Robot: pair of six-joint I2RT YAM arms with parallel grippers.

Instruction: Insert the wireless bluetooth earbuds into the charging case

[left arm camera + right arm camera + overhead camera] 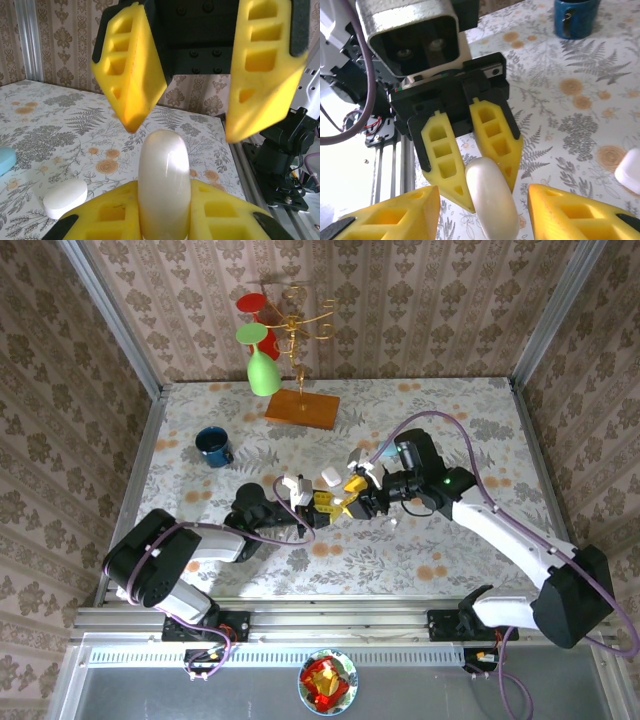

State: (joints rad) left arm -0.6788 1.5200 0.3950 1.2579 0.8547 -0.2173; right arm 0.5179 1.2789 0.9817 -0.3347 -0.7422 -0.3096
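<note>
The case stands on end (165, 200) in my left gripper and the seam of its lid is hidden. Next, my right gripper takes it (164, 147) while my left gripper gets a new grip below the lid.
A smooth pearl-white charging case (163, 185) stands on end between the yellow fingers of my left gripper (163, 189), which is shut on it. My right gripper (482, 192) faces it from the other side, open. Its fingers (400, 215) straddle the case (492, 200) with a small gap on each side. In the top view the left gripper (325, 503) and right gripper (352, 498) meet tip to tip at mid-table. A tiny white piece (393, 524) lies just right of them, too small to tell whether it is one of the earbuds.
A second white case (65, 198) lies on the table left of the held one, and a pale teal piece (5, 160) sits further left. A blue mug (213, 446) stands at the back left. A wooden-based rack (302, 407) with a green glass (263, 370) stands behind.
</note>
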